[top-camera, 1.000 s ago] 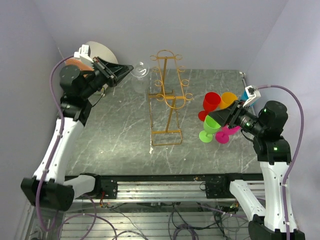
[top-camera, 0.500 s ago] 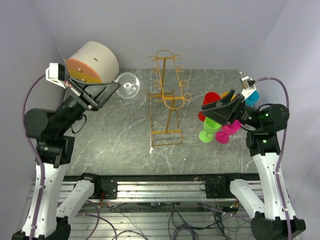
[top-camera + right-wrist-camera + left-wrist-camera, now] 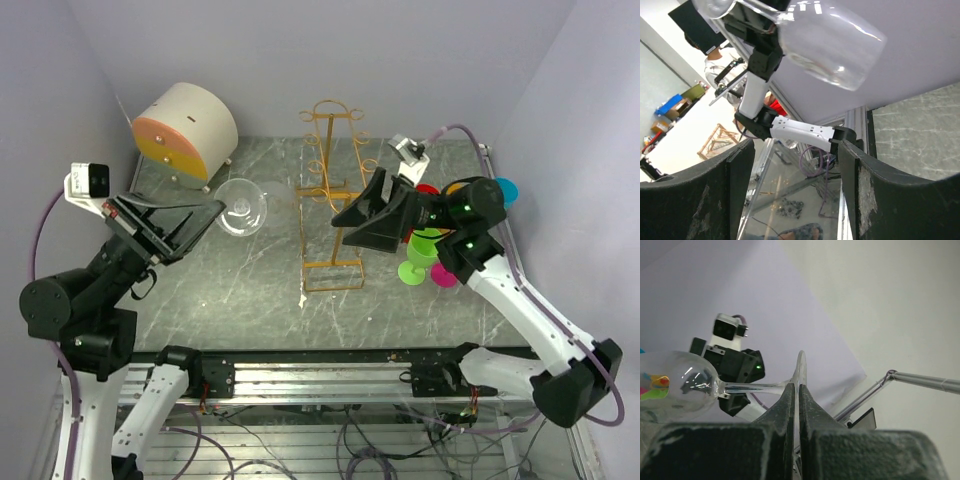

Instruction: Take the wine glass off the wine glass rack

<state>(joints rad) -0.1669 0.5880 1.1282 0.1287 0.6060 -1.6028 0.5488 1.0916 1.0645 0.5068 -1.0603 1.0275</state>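
Note:
My left gripper should next tilt the wine glass until the bowl's rim faces my right gripper, because the wine glass's bowl still points its free rim [image 3: 865, 66] down toward the table.
The clear wine glass [image 3: 241, 207] hangs in the air left of the golden wire wine glass rack [image 3: 335, 190], apart from it. My left gripper [image 3: 213, 210] is shut on the glass's flat foot [image 3: 800, 365]. From the foot, the stem [image 3: 755, 386] and bowl [image 3: 675, 385] point sideways to the left in the left wrist view. My right gripper [image 3: 350, 222] is raised beside the rack's right side, open and with nothing in it. The right wrist view [image 3: 795, 190] faces the glass bowl [image 3: 830, 45], which sits well beyond the fingers [image 3: 875, 190].
A round beige box with an orange face [image 3: 185, 125] stands at the back left. Several coloured plastic goblets [image 3: 425, 255] cluster right of the rack, under my right arm. Purple walls close in on the left, back and right of the grey marbled table [image 3: 250, 290].
The left arm swung the glass from the back, near the rack, toward the front and left. The right gripper opened wide and moved left from the coloured goblets to the rack.

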